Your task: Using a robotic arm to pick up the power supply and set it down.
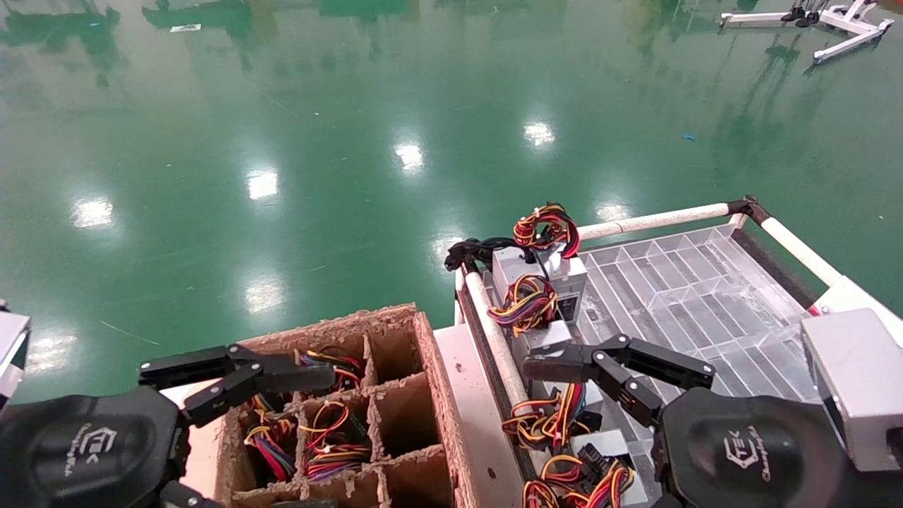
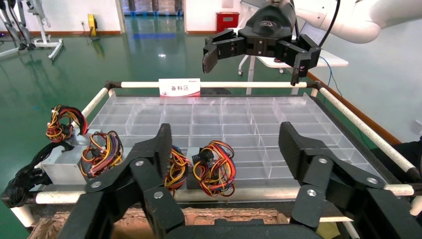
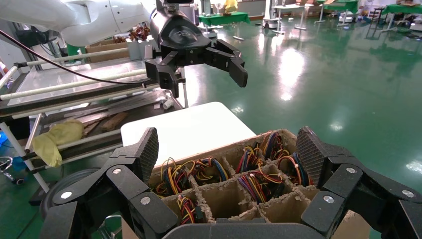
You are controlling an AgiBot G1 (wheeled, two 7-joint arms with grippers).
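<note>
My gripper is about to lift the purple red green and yellow wire bundle (image 1: 336, 457), and a hidden power supply should hang beneath it, because matching wires (image 1: 525, 304) top the grey power supplies.
Several small grey power supplies stand along the left edge of the clear tray (image 1: 705, 296). One power supply (image 2: 195, 168) with a mostly red wire bundle (image 2: 214, 167) sits near the front; in the head view its wires (image 1: 585, 487) lie below my right gripper. My right gripper (image 3: 226, 149) hovers above these units, open and empty, its one visible finger (image 1: 557, 367) pointing left. My left gripper (image 2: 224, 149) hangs open and empty over the cardboard box (image 1: 395, 324), and it also shows far off in the right wrist view.
The divided cardboard box holds more wired units (image 3: 259, 181), with some cells bare. Another unit with a red bundle (image 1: 547, 227) stands at the tray's far left corner, next to one with yellow-orange-purple wires (image 1: 525, 303). White rails (image 1: 656, 220) frame the tray. Green floor lies beyond.
</note>
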